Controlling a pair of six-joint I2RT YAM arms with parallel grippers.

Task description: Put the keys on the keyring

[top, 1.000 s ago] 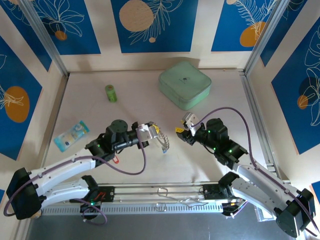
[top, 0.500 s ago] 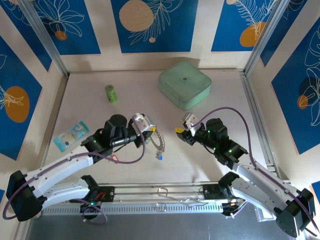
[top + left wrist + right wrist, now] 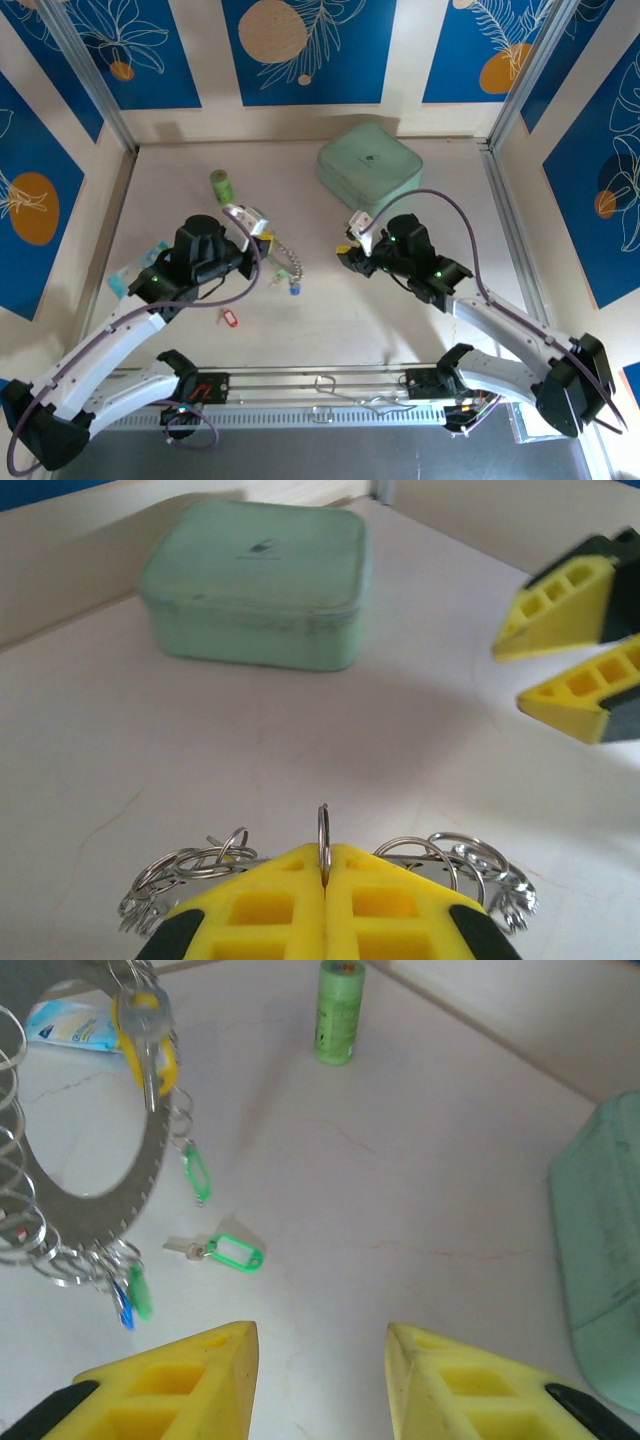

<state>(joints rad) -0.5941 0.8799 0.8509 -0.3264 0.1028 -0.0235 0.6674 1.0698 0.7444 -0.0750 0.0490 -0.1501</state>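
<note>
The loose green-tagged key is lying away from the hanging keyring. My open right gripper should keep going toward the key's metal head until its fingers are on both sides of the head.
My left gripper is shut on a small split ring of the keyring, which hangs below it with several keys; a blue-tagged one dangles lowest. From the left wrist, the jaws pinch that ring edge-on, with more rings spread to either side. The right gripper is open and empty, to the right of the keyring and apart from it. From the right wrist, the toothed keyring carries a yellow key and green tags. A green-tagged key lies loose on the table. A red-tagged key lies nearer the arm bases.
A pale green box stands at the back right, also seen from the left wrist. A green cylinder stands upright at the back left. A blue and white packet lies by the left wall.
My left arm has swung left and towards the back, carrying the keyring with it. The right gripper has moved left and back, and its jaws stand slightly narrower.
</note>
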